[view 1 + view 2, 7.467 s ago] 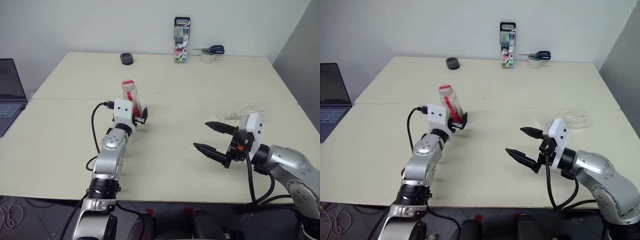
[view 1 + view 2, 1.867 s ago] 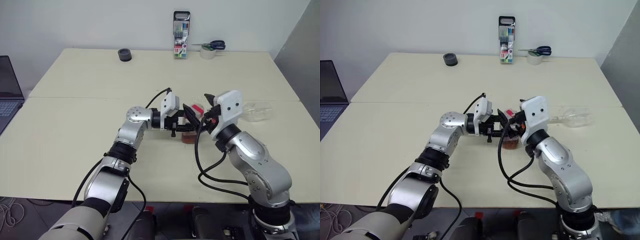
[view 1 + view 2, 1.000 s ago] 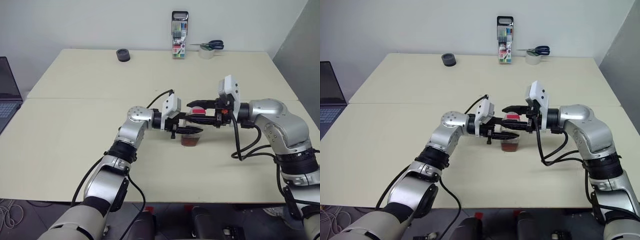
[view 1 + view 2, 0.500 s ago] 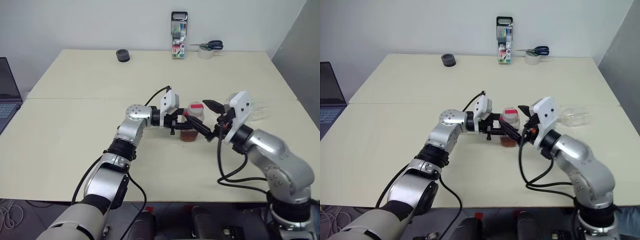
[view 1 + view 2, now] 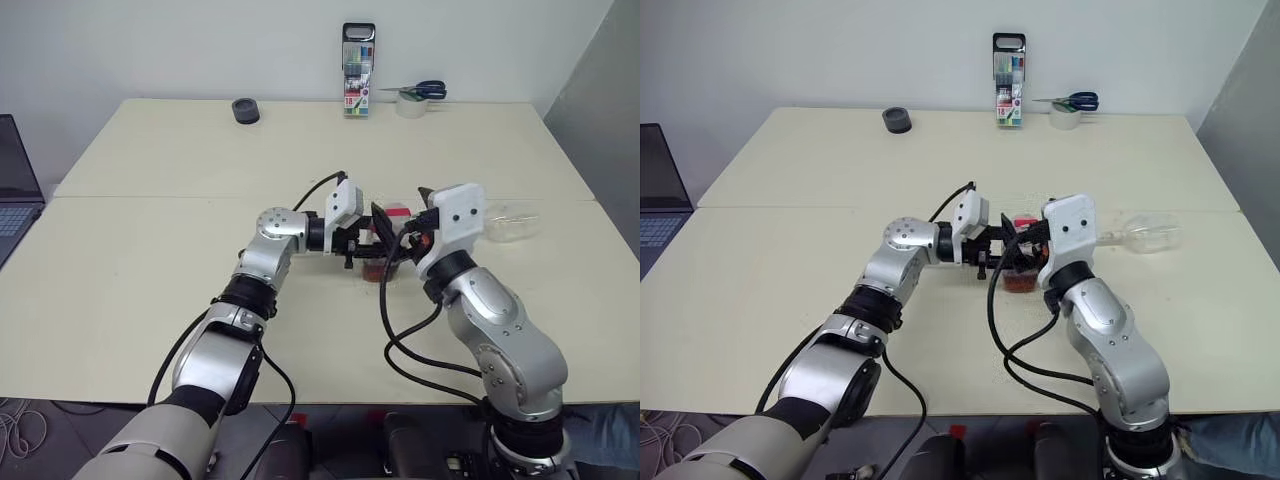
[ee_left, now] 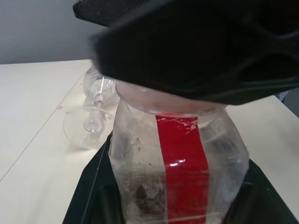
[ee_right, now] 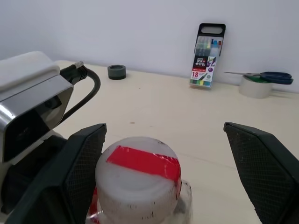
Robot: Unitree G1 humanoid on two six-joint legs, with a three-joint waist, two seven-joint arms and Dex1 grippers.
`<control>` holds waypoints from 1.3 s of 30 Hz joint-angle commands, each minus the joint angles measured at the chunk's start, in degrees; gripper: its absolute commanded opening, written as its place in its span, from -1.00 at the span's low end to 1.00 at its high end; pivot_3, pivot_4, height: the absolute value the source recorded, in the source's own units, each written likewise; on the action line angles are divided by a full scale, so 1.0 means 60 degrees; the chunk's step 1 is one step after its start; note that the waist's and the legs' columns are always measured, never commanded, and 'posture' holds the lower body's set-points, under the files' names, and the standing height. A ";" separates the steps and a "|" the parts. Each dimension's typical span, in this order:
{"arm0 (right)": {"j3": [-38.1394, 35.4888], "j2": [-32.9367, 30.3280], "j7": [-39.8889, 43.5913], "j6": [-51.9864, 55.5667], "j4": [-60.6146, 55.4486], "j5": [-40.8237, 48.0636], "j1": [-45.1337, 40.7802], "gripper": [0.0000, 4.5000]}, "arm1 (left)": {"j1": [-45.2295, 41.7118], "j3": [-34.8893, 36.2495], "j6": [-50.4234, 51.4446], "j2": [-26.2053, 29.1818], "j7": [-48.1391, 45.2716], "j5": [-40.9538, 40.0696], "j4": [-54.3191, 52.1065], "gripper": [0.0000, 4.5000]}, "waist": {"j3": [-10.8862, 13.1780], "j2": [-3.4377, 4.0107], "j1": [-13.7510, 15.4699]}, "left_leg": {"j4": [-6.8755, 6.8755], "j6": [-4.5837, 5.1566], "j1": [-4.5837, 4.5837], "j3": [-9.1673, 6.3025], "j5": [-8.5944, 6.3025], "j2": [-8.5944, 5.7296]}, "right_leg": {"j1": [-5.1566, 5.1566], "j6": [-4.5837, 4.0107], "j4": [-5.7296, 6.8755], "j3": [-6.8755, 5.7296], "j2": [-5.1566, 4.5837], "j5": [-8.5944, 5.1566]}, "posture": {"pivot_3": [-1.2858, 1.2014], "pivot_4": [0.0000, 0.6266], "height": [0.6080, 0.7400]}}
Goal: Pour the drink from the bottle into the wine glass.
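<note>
The cap (image 7: 138,181) is off-centre, beside the finger crowding my left gripper, so I should back my right gripper off, turn it and come in from the wine glass's side (image 5: 510,222).
The bottle (image 5: 383,262), clear with a red label strip and a red-topped cap (image 7: 138,177), stands upright near the table's middle. A little reddish-brown drink (image 5: 376,271) sits at its bottom. My left gripper (image 5: 376,243) reaches in from the left and is shut on the bottle's body. My right gripper (image 7: 164,127) is open, with one finger on each side of the cap and not touching it. The wine glass (image 5: 1146,237) lies on its side to the right of the bottle, and the left wrist view also catches the wine glass (image 6: 96,116).
A marker case (image 5: 359,72) stands at the table's far edge. Beside it, scissors lie on a tape roll (image 5: 417,101), and a black roll (image 5: 245,110) sits further left. A laptop (image 5: 15,190) lies off the table's left side.
My right gripper has let go of the cap, opened wide and swung round; its fingers now straddle the cap from the near side. The left gripper has kept the bottle in place near the table's middle.
</note>
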 commanded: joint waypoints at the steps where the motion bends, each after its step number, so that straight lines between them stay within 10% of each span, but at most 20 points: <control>1: 0.0065 0.0215 -0.0129 -0.0297 -0.0167 -0.0250 -0.0084 0.90 | -0.0260 0.0115 -0.0222 -0.0043 0.0015 -0.0038 -0.0133 -0.21 | 0.0000 0.0000 -0.0001 | 0.0000 0.0000 0.0000 0.0000 0.0000 0.0000 | 0.0000 0.0000 0.0000 0.0000 0.0000 0.0000 | 0.03 -0.52 1.00; 10: 0.0083 0.0511 -0.0037 -0.0308 -0.0109 -0.0410 -0.0002 -0.17 | -0.0256 0.0135 -0.0208 -0.0002 -0.0002 -0.0008 -0.0135 -0.21 | 0.0000 0.0001 -0.0008 | 0.0001 0.0001 0.0000 -0.0001 0.0000 -0.0001 | 0.0000 0.0000 0.0001 0.0000 0.0000 0.0000 | 0.03 -0.52 1.00; 18: -0.0120 0.0267 0.0899 -0.0254 0.0028 0.0269 0.0054 -0.17 | -0.0296 0.0103 -0.0150 0.0033 -0.0163 -0.0021 -0.0139 -0.21 | -0.0001 0.0001 -0.0013 | 0.0001 0.0002 0.0001 -0.0001 -0.0001 -0.0001 | 0.0000 0.0000 0.0002 0.0000 0.0000 0.0000 | 0.03 -0.52 1.00; 27: -0.1335 -0.4343 0.8518 -0.1161 0.4279 0.3048 -0.2441 -0.17 | -0.0435 0.0095 -0.0107 0.0208 -0.0759 -0.0062 -0.0216 -0.22 | 0.0001 0.0004 -0.0037 | -0.0002 0.0041 0.0019 0.0011 -0.0023 0.0000 | 0.0020 0.0000 -0.0009 0.0004 0.0007 0.0001 | 0.03 -0.52 1.00; 33: -0.1034 -0.4774 0.9465 -0.1130 0.5419 0.3300 -0.3369 -0.17 | -0.0440 0.0155 -0.0148 0.0231 -0.0734 -0.0062 -0.0262 -0.22 | 0.0001 0.0002 -0.0041 | -0.0009 0.0041 0.0016 0.0001 -0.0020 0.0010 | 0.0014 -0.0001 -0.0009 -0.0005 0.0015 0.0001 | 0.03 -0.52 1.00; 39: -0.1837 -0.4580 0.8396 -0.0814 0.4279 0.3759 -0.3116 0.73 | -0.0345 0.0220 -0.0073 0.0267 -0.0653 -0.0110 -0.0400 -0.23 | 0.0001 0.0002 -0.0027 | 0.0003 0.0006 -0.0008 0.0011 -0.0001 -0.0010 | -0.0001 -0.0001 -0.0011 -0.0003 -0.0022 0.0001 | 0.03 -0.52 1.00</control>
